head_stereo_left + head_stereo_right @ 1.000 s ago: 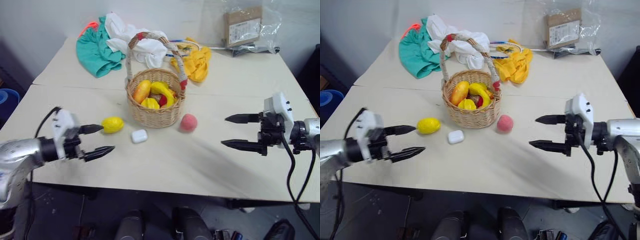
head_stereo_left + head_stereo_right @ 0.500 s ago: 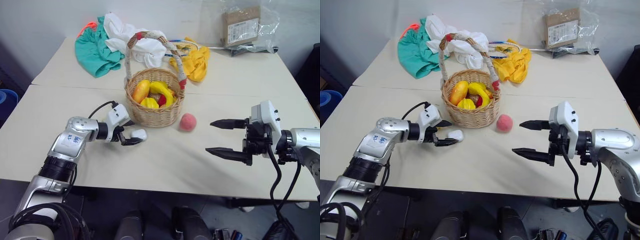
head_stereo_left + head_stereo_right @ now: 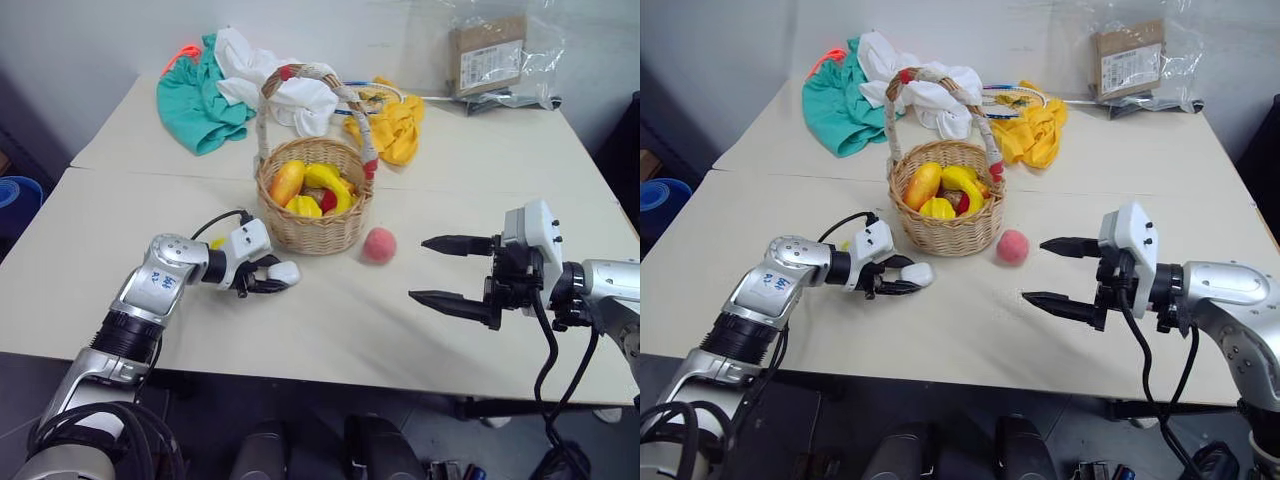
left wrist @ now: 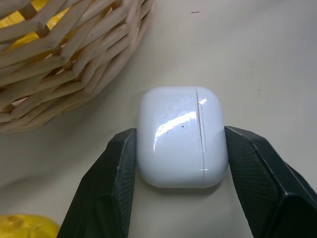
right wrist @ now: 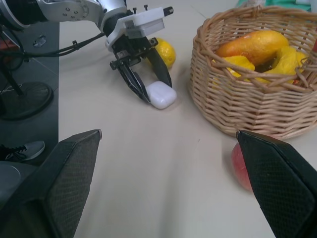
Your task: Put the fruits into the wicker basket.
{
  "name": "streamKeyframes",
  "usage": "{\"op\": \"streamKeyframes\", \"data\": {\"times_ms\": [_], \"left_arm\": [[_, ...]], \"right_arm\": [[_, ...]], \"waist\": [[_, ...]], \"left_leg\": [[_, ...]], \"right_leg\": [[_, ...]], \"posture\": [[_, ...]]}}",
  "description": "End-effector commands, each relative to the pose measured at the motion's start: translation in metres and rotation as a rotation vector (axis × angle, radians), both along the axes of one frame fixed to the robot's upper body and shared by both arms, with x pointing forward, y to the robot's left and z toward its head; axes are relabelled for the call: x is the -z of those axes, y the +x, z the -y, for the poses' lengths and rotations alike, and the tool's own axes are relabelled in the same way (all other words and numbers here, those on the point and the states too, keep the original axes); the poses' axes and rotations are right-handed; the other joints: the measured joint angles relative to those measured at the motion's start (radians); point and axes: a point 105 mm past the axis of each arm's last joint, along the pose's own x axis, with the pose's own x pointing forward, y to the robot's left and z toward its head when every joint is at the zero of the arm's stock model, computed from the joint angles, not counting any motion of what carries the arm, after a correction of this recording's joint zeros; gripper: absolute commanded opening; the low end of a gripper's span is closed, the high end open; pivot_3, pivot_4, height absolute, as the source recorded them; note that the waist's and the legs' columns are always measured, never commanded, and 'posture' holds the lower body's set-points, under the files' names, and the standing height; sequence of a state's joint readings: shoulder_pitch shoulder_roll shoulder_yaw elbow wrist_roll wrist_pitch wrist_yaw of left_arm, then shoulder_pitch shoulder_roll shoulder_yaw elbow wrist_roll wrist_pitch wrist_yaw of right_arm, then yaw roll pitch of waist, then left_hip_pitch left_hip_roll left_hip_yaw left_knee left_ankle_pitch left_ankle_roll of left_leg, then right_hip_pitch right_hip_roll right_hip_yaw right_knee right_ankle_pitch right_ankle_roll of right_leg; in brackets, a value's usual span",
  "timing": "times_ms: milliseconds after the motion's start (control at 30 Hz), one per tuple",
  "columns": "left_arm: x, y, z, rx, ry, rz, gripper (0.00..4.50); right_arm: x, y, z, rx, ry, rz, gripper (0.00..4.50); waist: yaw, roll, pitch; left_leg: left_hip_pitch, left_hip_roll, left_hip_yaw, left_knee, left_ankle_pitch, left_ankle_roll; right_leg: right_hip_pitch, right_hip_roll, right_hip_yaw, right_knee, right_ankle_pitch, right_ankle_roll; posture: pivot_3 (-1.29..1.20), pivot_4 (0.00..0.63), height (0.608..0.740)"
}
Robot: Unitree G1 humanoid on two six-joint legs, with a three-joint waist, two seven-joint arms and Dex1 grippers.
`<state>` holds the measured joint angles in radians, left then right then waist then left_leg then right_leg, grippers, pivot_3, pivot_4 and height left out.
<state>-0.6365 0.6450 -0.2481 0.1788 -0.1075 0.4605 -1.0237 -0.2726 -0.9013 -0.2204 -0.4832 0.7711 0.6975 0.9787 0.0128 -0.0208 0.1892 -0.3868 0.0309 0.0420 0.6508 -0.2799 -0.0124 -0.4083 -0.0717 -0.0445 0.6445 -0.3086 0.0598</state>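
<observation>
Both fingers of my left gripper are square on the white case's sides (image 3: 285,272), so it should keep moving away from the wicker basket and let go at the table's clear near edge (image 3: 72,312).
The wicker basket (image 3: 315,225) stands mid-table with several toy fruits in it. A yellow lemon (image 5: 163,51) lies on the table to its left, just behind my left gripper (image 3: 272,280). That gripper is shut on a small white rounded case (image 4: 181,136), its two black fingers pressed against the case's sides on the tabletop beside the basket wall (image 4: 74,59). A pink-red peach (image 3: 378,245) rests to the right of the basket. My right gripper (image 3: 420,268) hovers open to the right of the peach, holding nothing.
Piles of cloth lie behind the basket: green (image 3: 195,100), white (image 3: 265,80) and yellow (image 3: 395,125). A cardboard box in a plastic bag (image 3: 487,52) sits at the back right. A blue bin (image 3: 15,195) stands off the table's left edge.
My left arm swung in to the right, past the lemon, and its open fingers closed on the white case. The right gripper drifted slightly left, still open.
</observation>
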Motion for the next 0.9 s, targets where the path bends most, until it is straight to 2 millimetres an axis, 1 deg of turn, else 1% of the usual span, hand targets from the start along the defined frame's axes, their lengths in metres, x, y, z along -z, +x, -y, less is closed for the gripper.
{"op": "streamKeyframes", "data": {"times_ms": [33, 100, 133, 167, 200, 233, 267, 300, 333, 400, 433, 500, 567, 600, 667, 700, 733, 800, 900], "left_arm": [[-0.002, -0.017, 0.007, 0.058, -0.048, -0.018, 2.34], [-0.029, -0.032, 0.015, 0.126, -0.196, -0.004, 2.34], [-0.038, -0.039, 0.016, 0.147, -0.241, -0.004, 2.34], [-0.053, -0.045, 0.012, 0.136, -0.316, 0.0, 2.34], [-0.065, -0.05, 0.005, 0.106, -0.369, 0.011, 2.34], [-0.075, -0.053, -0.006, 0.049, -0.416, 0.027, 2.34], [-0.082, -0.055, -0.019, -0.025, -0.45, 0.04, 2.34], [-0.085, -0.057, -0.027, -0.076, -0.467, 0.046, 2.34], [-0.084, -0.058, -0.045, -0.181, -0.48, 0.062, 2.34], [-0.078, -0.062, -0.088, -0.422, -0.475, 0.1, 2.34], [-0.075, -0.066, -0.105, -0.52, -0.468, 0.113, 2.34], [-0.06, -0.08, -0.156, -0.798, -0.424, 0.134, 2.34], [-0.049, -0.091, -0.186, -0.965, -0.376, 0.143, 2.34], [-0.047, -0.094, -0.194, -1.005, -0.358, 0.145, 2.34], [-0.022, -0.102, -0.245, -1.304, -0.236, 0.157, 2.34], [-0.012, -0.104, -0.255, -1.357, -0.221, 0.155, 2.34], [-0.006, -0.105, -0.259, -1.381, -0.217, 0.156, 2.34], [-0.002, -0.101, -0.256, -1.367, -0.262, 0.157, 2.34], [0.001, -0.099, -0.255, -1.36, -0.266, 0.161, 2.34]], "right_arm": [[-0.006, 0.002, -0.005, -0.035, 0.01, 0.029, 4.5], [-0.006, 0.005, -0.008, -0.053, 0.01, 0.028, 4.5], [-0.007, 0.006, -0.009, -0.059, 0.01, 0.028, 4.5], [-0.007, 0.008, -0.012, -0.076, 0.009, 0.029, 4.5], [-0.008, 0.009, -0.015, -0.093, 0.008, 0.029, 4.5], [-0.009, 0.01, -0.018, -0.114, 0.008, 0.033, 4.5], [-0.011, 0.012, -0.021, -0.132, 0.007, 0.038, 4.5], [-0.012, 0.013, -0.022, -0.143, 0.006, 0.042, 4.5], [-0.014, 0.014, -0.025, -0.158, 0.004, 0.05, 4.5], [-0.019, 0.017, -0.03, -0.187, 0.001, 0.07, 4.5], [-0.021, 0.018, -0.031, -0.198, 0.001, 0.077, 4.5], [-0.028, 0.019, -0.036, -0.224, 0.017, 0.086, 4.5], [-0.031, 0.02, -0.039, -0.239, 0.029, 0.088, 4.5], [-0.031, 0.02, -0.041, -0.244, 0.031, 0.088, 4.5], [-0.03, 0.02, -0.046, -0.265, 0.036, 0.091, 4.5], [-0.029, 0.022, -0.048, -0.265, 0.038, 0.093, 4.5], [-0.028, 0.024, -0.05, -0.263, 0.044, 0.093, 4.5], [-0.029, 0.025, -0.051, -0.26, 0.055, 0.091, 4.5], [-0.03, 0.025, -0.053, -0.269, 0.063, 0.089, 4.5]], "waist": [[-0.001, 0.0, 0.0], [-0.007, 0.0, 0.0], [-0.01, -0.001, 0.001], [-0.011, -0.001, 0.001], [-0.013, -0.002, 0.001], [-0.018, -0.002, 0.001], [-0.022, -0.002, 0.001], [-0.027, -0.002, 0.001], [-0.027, -0.002, 0.001], [-0.043, -0.001, 0.001], [-0.042, -0.001, 0.001], [-0.044, -0.003, 0.002], [-0.04, -0.004, 0.002], [-0.037, -0.004, 0.002], [-0.019, -0.004, 0.002], [-0.015, -0.004, 0.002], [-0.013, -0.004, 0.002], [-0.012, -0.005, 0.002], [-0.008, -0.006, 0.001]], "left_leg": [[0.0, 0.0, 0.0, 0.0, 0.0, 0.0], [-0.001, 0.0, 0.0, 0.0, 0.0, 0.0], [-0.001, 0.0, 0.0, 0.0, 0.0, 0.0], [-0.002, 0.001, 0.0, 0.0, 0.0, 0.0], [-0.003, 0.001, -0.002, 0.0, 0.0, 0.0], [-0.003, 0.001, -0.002, 0.001, 0.0, 0.0], [-0.003, 0.001, -0.002, 0.0, 0.0, 0.0], [-0.002, 0.002, -0.002, 0.0, 0.0, 0.0], [-0.002, 0.002, -0.002, -0.001, 0.0, 0.0], [0.0, 0.001, -0.002, -0.002, 0.0, 0.0], [0.0, 0.001, -0.001, -0.002, 0.0, 0.0], [0.0, 0.001, -0.002, -0.002, 0.0, 0.0], [0.0, 0.001, -0.002, -0.002, 0.0, -0.001], [0.0, 0.001, -0.003, -0.002, 0.0, -0.001], [-0.001, -0.001, -0.005, -0.002, 0.0, -0.001], [0.0, -0.001, -0.005, -0.002, -0.001, -0.001], [0.0, -0.001, -0.005, -0.002, -0.001, 0.0], [-0.001, -0.002, -0.005, -0.003, -0.002, 0.001], [-0.003, -0.002, -0.005, -0.003, -0.002, 0.0]], "right_leg": [[0.0, 0.0, 0.0, 0.0, 0.0, 0.0], [-0.001, 0.0, 0.0, 0.0, 0.0, 0.0], [-0.001, 0.0, 0.0, 0.0, 0.0, 0.0], [-0.002, 0.0, 0.0, 0.0, 0.0, 0.0], [-0.002, -0.001, -0.001, 0.0, 0.0, 0.0], [-0.002, -0.001, -0.001, 0.0, 0.0, 0.0], [-0.003, -0.001, 0.0, 0.0, 0.0, 0.0], [-0.002, 0.0, 0.0, 0.001, 0.0, 0.0], [-0.002, 0.0, 0.0, 0.001, 0.0, 0.0], [-0.002, 0.0, 0.0, 0.001, 0.0, -0.001], [-0.002, -0.001, 0.001, 0.001, 0.0, -0.001], [-0.002, 0.0, 0.0, 0.001, 0.0, -0.001], [-0.002, -0.001, 0.001, 0.001, 0.0, -0.001], [-0.002, -0.001, 0.0, 0.0, 0.0, -0.001], [-0.002, -0.005, -0.002, 0.0, -0.001, -0.001], [-0.001, -0.006, -0.002, -0.001, -0.001, -0.001], [-0.001, -0.006, -0.002, -0.001, -0.001, -0.001], [-0.001, -0.007, -0.002, -0.002, 0.0, -0.001], [-0.002, -0.009, -0.003, -0.004, 0.0, -0.001]], "posture": [[0.0, 0.15, 0.74], [0.0, 0.15, 0.74], [0.0, 0.15, 0.74], [0.0, 0.15, 0.74], [0.0, 0.15, 0.74], [0.0, 0.15, 0.74], [0.0, 0.15, 0.74], [0.0, 0.15, 0.74], [0.0, 0.15, 0.74], [0.0, 0.15, 0.74], [0.0, 0.15, 0.74], [0.0, 0.15, 0.74], [0.0, 0.15, 0.74], [0.0, 0.15, 0.74], [0.0, 0.15, 0.74], [0.0, 0.15, 0.74], [0.0, 0.15, 0.74], [0.0, 0.15, 0.74], [0.0, 0.15, 0.74]]}}
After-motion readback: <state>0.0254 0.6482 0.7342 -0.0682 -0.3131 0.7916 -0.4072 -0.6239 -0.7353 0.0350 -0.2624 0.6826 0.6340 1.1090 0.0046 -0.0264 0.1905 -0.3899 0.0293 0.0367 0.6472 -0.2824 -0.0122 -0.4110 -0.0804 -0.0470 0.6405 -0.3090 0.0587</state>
